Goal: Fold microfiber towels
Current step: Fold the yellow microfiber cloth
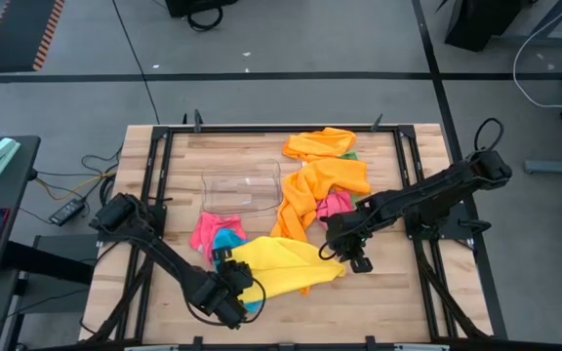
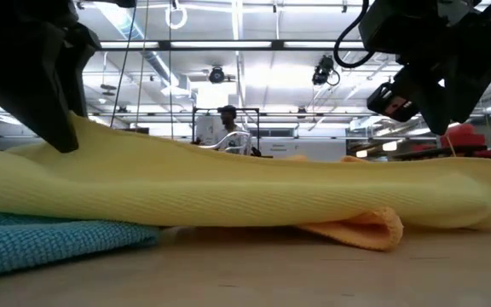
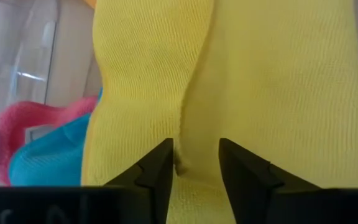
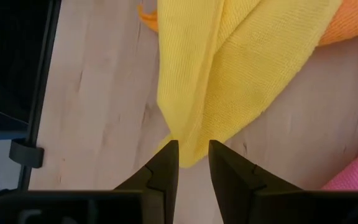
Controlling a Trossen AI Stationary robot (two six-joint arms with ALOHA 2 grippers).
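Note:
My gripper will bring up the yellow towel [image 1: 286,266] alone when it lifts, because the blue towel [image 1: 226,240] sticks out flat under the yellow towel's loose edge.
A yellow towel [image 1: 283,261] lies spread at the table's near middle, over a blue towel [image 1: 226,240] and an orange one [image 2: 366,228]. My left gripper [image 1: 230,281] is open at the yellow towel's left end, its fingers on either side of a raised fold [image 3: 182,134]. At the towel's right end my right gripper [image 1: 347,257] hangs open above the towel's corner [image 4: 190,155]. The table shows between its fingers. A pink towel [image 1: 206,232] lies beside the blue one. My left gripper's open fingers slant down from the left and stand astride the yellow towel's raised fold [image 3: 180,163] near its left end. In the low view the cloth rises against one finger [image 2: 62,136]. The rest of the towel lies slack across the other towels.
A clear plastic bin [image 1: 242,188] stands at mid-table behind the towels. Orange towels [image 1: 325,183] are heaped toward the far right, with another pink one [image 1: 336,204] and a bit of green [image 1: 350,154]. Bare wood lies along the near edge and the far left.

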